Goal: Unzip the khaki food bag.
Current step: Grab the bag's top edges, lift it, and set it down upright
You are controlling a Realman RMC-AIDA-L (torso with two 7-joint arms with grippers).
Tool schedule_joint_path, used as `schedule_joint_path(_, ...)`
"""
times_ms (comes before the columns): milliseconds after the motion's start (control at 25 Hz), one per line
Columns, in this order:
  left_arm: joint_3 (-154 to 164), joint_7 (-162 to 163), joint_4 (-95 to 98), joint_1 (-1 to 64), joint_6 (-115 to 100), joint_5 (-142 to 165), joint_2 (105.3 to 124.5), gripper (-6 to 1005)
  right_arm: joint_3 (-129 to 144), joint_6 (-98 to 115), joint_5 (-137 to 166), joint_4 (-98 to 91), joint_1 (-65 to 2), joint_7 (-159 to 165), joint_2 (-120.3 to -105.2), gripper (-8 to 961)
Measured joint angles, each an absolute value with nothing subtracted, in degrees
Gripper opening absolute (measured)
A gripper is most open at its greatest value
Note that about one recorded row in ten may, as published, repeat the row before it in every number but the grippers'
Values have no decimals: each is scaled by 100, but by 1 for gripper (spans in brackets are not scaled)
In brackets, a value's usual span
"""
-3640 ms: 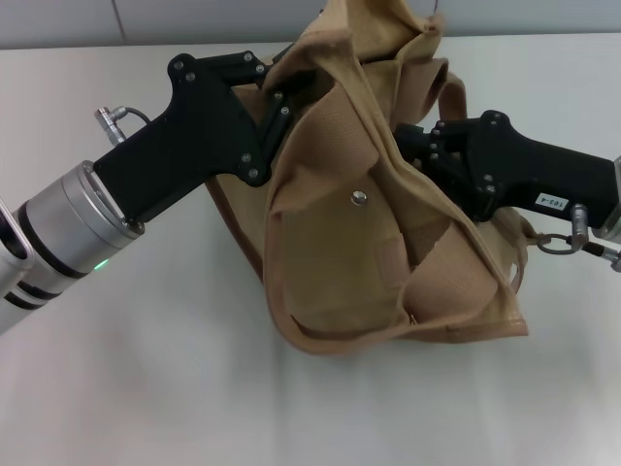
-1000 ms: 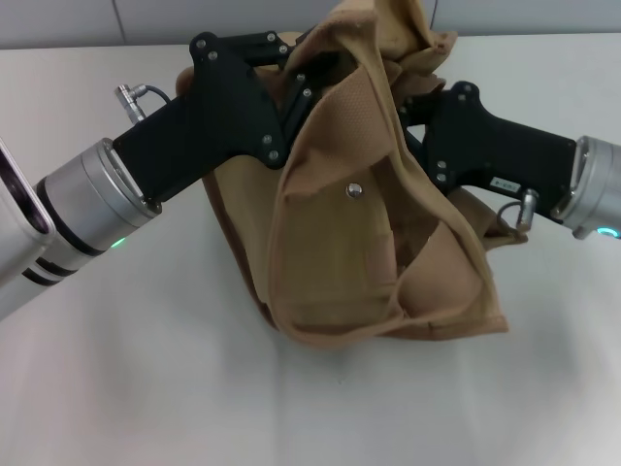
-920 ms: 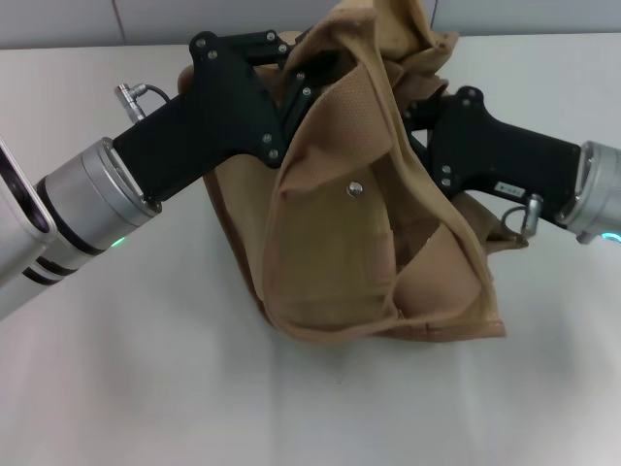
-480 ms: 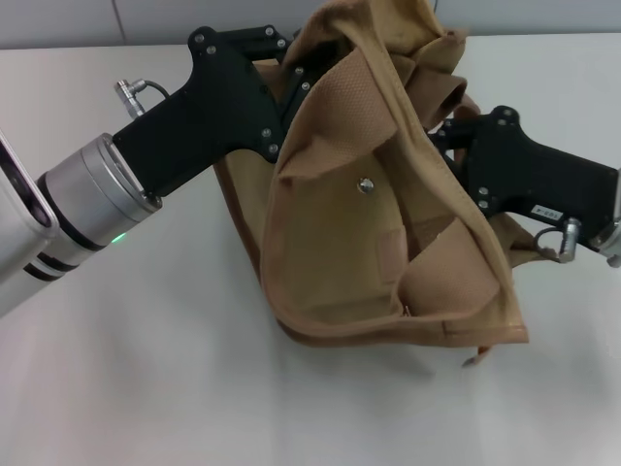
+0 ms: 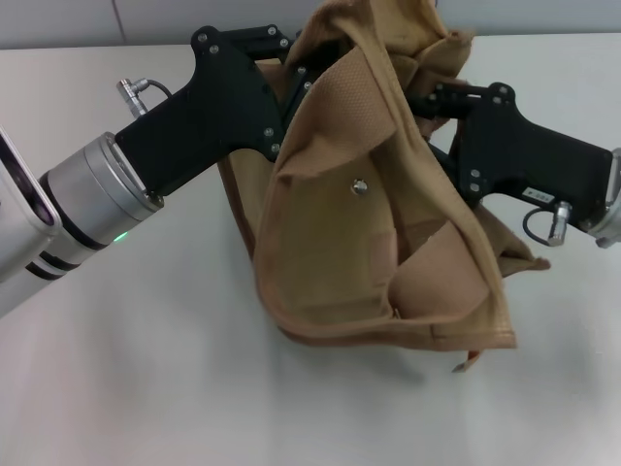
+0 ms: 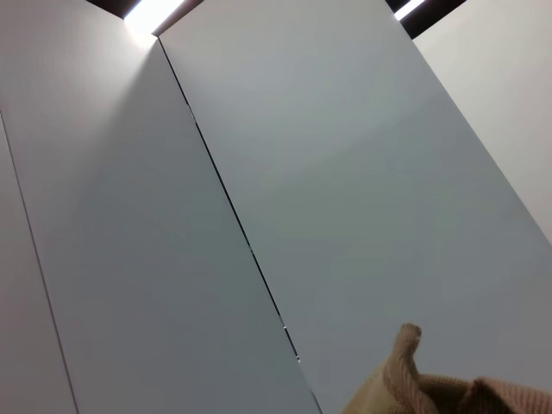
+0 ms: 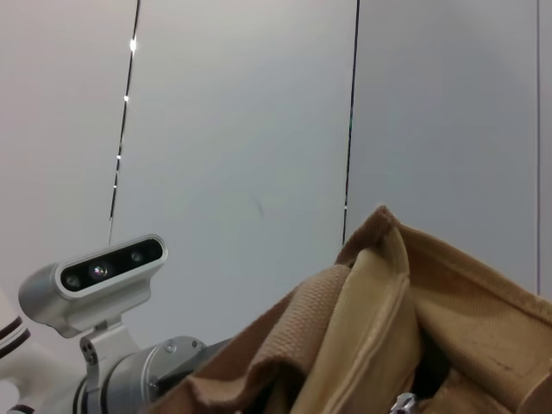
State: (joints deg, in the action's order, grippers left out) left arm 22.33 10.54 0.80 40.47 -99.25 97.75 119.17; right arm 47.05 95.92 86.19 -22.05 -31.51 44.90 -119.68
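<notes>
The khaki food bag is tilting and its top crumples (image 5: 427,44) where both my grippers hold it. I should open my grippers, move back and let the bag settle.
The khaki food bag (image 5: 369,243) stands crumpled and tilted in the middle of the table in the head view, its front pocket with a silver snap (image 5: 360,187) facing me. My left gripper (image 5: 291,83) grips the bag's top left edge, its tips buried in the folds. My right gripper (image 5: 432,97) is at the top right edge, its tips also hidden in fabric, and the bag follows its moves. The bag's top shows in the left wrist view (image 6: 448,392) and the right wrist view (image 7: 388,336), where a small silver piece (image 7: 402,402) sits low among the folds.
The white table (image 5: 146,369) lies open in front of and to the left of the bag. A grey panelled wall (image 7: 241,129) stands behind. My left arm's wrist (image 7: 147,371) shows in the right wrist view.
My right gripper swung out to the right half a second ago, stretching the bag, and has now come back left and up. The bag's lower right corner shifted with it. The left gripper barely moved.
</notes>
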Motion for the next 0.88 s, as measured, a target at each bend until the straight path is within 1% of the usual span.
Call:
schedule_joint_path(200, 2238, 1054, 71, 4060, -9943, 9778, 11917, 126, 4707, 9421, 8613, -2200, -3254, 4488, -11970, 331)
schedule_joint_path(400, 2246, 1054, 64, 4077, -9943, 9804, 11917, 127, 4834, 9285, 8612, -2145, -3326, 4490, -11972, 534)
schedule_joint_path(600, 2250, 1054, 39, 4095, -9945, 9803, 11917, 129, 4889, 8960, 8598, -2058, -3504, 4521, -11987, 558)
schedule_joint_path(880, 2250, 1048, 24, 4108, -9949, 9805, 11919, 130, 4976, 8772, 8599, -1935, -3717, 4527, -11989, 454)
